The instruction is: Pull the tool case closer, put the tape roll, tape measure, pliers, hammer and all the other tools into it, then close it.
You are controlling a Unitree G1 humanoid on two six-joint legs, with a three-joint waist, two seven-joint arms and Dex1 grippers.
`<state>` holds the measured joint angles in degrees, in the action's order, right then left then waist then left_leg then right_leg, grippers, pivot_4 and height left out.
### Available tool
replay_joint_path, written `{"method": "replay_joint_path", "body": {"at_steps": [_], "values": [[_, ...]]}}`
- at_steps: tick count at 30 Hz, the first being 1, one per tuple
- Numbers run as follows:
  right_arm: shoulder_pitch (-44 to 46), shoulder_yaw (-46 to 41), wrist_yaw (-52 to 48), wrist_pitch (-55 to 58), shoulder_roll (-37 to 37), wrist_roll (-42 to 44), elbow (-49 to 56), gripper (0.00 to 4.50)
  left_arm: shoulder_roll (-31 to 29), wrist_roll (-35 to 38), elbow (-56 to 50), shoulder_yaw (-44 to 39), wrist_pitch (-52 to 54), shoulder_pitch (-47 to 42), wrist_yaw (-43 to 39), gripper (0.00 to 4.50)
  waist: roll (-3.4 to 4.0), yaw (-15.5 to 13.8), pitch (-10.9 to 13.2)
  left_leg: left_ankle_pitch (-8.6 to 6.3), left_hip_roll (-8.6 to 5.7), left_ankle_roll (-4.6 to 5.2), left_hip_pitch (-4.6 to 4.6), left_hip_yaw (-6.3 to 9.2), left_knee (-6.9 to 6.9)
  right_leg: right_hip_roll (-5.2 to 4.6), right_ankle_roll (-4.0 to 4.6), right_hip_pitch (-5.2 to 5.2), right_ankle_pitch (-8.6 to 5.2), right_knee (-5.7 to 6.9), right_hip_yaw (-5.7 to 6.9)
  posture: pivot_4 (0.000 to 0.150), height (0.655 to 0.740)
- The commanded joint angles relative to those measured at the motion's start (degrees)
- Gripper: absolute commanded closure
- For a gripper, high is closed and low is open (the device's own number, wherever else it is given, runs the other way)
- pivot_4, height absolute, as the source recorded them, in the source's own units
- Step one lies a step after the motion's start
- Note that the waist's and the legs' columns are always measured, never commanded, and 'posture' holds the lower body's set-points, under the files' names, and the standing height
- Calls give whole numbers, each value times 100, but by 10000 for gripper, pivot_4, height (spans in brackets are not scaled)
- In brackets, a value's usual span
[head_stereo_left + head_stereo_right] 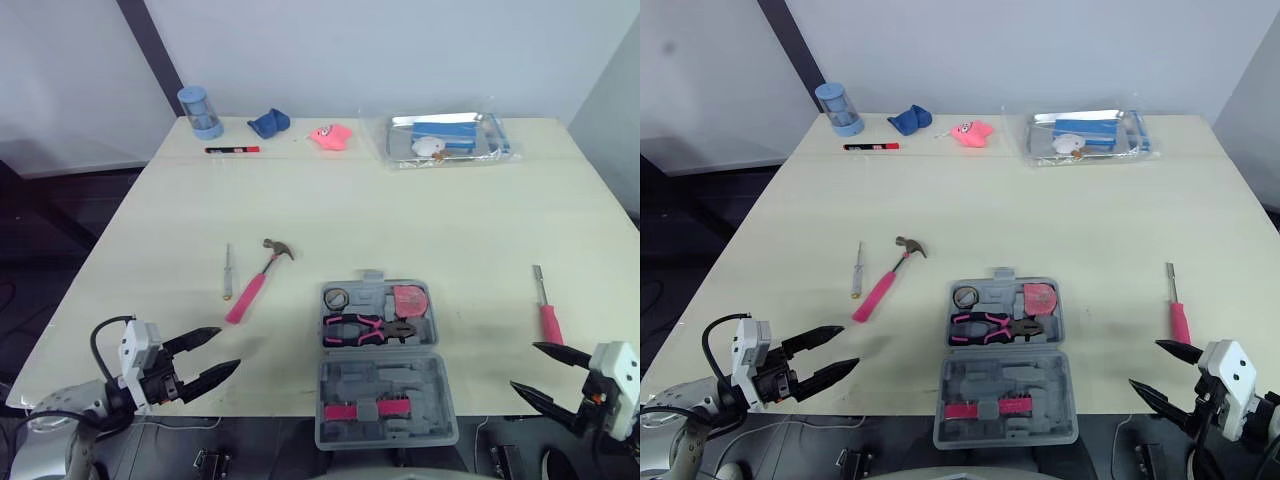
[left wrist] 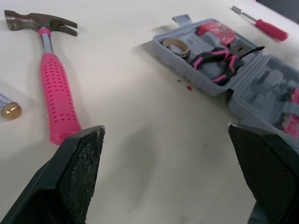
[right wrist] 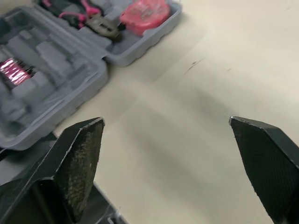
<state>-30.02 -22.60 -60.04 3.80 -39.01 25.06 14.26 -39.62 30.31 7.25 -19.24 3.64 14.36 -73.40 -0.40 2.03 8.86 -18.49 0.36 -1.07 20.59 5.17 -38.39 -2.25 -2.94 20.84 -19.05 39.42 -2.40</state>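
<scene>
The near half has an empty narrow slot [image 1: 368, 364] along the hinge, so the small screwdriver [image 1: 227, 275] will come to rest flat in that slot when I lower it.
The grey tool case [image 1: 432, 336] lies open at the table's front edge. Its far half holds a tape roll [image 1: 337, 298], a pink tape measure [image 1: 408, 299] and pink-handled pliers [image 1: 368, 328]; the near half holds pink bits [image 1: 365, 410]. Left of the case lie a pink-handled hammer [image 1: 256, 282] and a small screwdriver [image 1: 228, 271]. A pink-handled screwdriver [image 1: 546, 308] lies to the right. My left gripper [image 1: 205, 360] is open at the front left corner, near the hammer's handle end. My right gripper [image 1: 545, 372] is open just before the pink screwdriver. Both are empty.
Along the far edge stand a blue cup [image 1: 200, 112], a red and black marker [image 1: 232, 150], a blue cloth [image 1: 268, 123], a pink toy [image 1: 331, 136] and a silver metal tray in a clear plastic bag [image 1: 398, 152], with items in it. Bare tabletop stretches between these and the tools.
</scene>
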Motion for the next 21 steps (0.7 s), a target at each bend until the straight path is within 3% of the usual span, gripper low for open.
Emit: {"method": "replay_joint_path", "body": {"at_steps": [1,3,5,9,11,12,21], "values": [[334,258,154,-5,8,-146,37,6,-80,-74,-351,276,87,-61,-97,2483,0,-5,0,0,0,0,1,0,0,-1,0,0,0,-1,0,1500,7400],[610,555,162,43,-20,-271,24,2560,-130,-74,-603,500,181,-78,-232,7052,1,8,1,0,0,0,2,1,0,-5,0,0,0,-3,0,1500,7400],[882,911,89,233,-106,-352,24,8289,-82,-100,-856,688,316,-191,-88,15952,4,7,3,0,0,0,1,-5,-1,-13,-1,0,1,-2,-1,1500,7400],[1519,1703,152,539,-300,-901,-139,29473,-43,-273,-1282,1145,659,-506,255,37149,9,-7,6,1,-1,-1,3,3,-4,-12,-1,0,1,0,5,1500,7400],[1782,2015,164,624,-379,-1138,-240,40154,-57,-365,-1414,1332,810,-621,376,45000,11,-8,8,1,-3,-1,3,2,-4,2,-1,0,0,-1,6,1500,7400],[1908,2163,150,638,-416,-1242,-286,44430,-73,-402,-1468,1416,861,-671,403,45000,11,-6,8,1,-3,-1,7,1,-5,2,-1,3,0,-2,7,1500,7400],[2757,3038,215,1217,-430,-1731,-257,44809,-126,-919,-1246,1956,750,-711,469,45000,12,5,10,1,-3,-2,8,0,-6,8,-1,7,0,-3,7,1500,7400]]}}
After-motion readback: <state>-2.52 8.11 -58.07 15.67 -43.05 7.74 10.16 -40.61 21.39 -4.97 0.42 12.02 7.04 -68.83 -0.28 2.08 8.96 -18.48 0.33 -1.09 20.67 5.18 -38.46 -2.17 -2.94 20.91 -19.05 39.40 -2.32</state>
